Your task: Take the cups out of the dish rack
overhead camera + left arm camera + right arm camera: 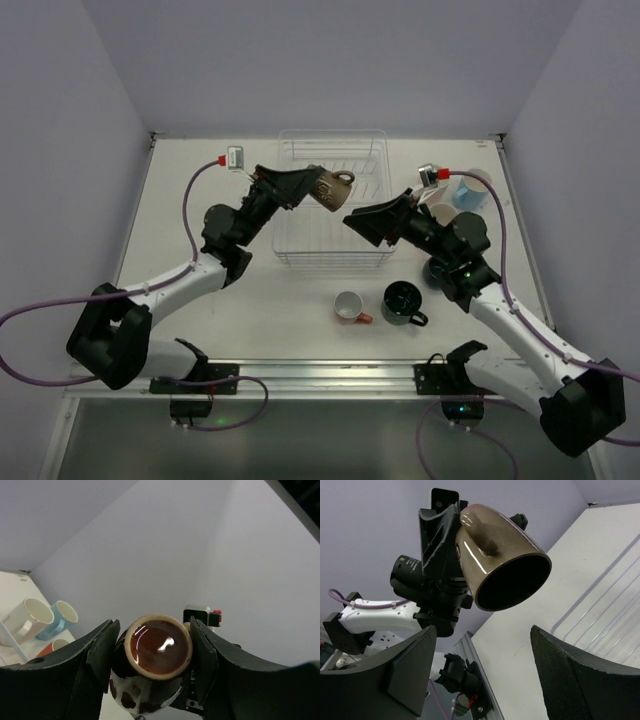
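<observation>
I should take the dark brown cup near the cup's rim (522, 556) with my right gripper before setting it upright, because my left gripper is holding it at its base (160, 647).
My left gripper (318, 187) is shut on a dark brown cup (334, 190) and holds it tilted in the air over the white wire dish rack (300, 255). In the left wrist view the cup (157, 650) sits between both pads, base toward the camera. My right gripper (358, 222) is open and empty just right of the cup, over the rack's right side. In the right wrist view the brown cup (500, 565) hangs above my spread right gripper (485, 675), and the rack wires (605, 615) show at the right.
An orange-handled cup with a white inside (349, 306) and a dark green cup (403, 302) stand in front of the rack. A light blue cup (467, 190) and a cream cup (438, 212) stand at the right; a cream (27, 620), a blue (60, 619) and an orange cup (52, 647) show in the left wrist view.
</observation>
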Controlling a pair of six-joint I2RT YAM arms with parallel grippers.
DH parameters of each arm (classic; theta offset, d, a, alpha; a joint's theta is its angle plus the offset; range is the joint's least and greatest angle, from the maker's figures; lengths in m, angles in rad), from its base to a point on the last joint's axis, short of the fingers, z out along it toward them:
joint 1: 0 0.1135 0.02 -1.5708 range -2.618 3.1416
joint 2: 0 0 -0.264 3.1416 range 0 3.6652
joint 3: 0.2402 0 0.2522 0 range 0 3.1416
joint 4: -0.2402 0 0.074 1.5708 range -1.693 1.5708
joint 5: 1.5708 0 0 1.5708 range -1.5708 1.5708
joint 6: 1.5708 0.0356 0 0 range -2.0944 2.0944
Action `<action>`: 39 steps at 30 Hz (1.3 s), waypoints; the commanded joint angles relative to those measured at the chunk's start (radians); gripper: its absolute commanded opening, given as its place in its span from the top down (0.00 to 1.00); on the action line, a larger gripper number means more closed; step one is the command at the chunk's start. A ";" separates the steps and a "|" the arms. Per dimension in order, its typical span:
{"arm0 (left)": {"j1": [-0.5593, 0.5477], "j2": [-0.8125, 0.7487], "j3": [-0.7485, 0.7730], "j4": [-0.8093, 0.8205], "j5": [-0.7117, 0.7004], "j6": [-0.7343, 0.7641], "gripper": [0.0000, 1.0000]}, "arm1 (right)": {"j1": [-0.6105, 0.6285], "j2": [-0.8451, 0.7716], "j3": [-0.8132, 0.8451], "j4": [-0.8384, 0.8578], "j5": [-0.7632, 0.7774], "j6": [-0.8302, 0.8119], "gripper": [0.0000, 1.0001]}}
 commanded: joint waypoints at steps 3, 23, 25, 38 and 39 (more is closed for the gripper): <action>-0.011 -0.012 -0.011 0.149 0.000 -0.061 0.91 | 0.050 0.063 0.083 0.071 0.052 -0.003 0.23; -0.034 -0.162 -0.128 0.019 -0.063 0.014 0.26 | 0.176 0.186 0.192 0.048 0.179 -0.097 1.00; -0.034 -0.254 -0.093 -0.197 -0.112 0.123 0.15 | 0.179 0.155 0.219 -0.112 0.186 -0.150 1.00; -0.034 -0.705 0.165 -1.133 -0.417 0.720 0.00 | 0.544 0.271 0.451 -0.975 0.455 -0.453 1.00; -0.034 -0.742 0.177 -1.216 -0.467 0.781 0.00 | 0.568 0.328 0.478 -1.001 0.486 -0.459 1.00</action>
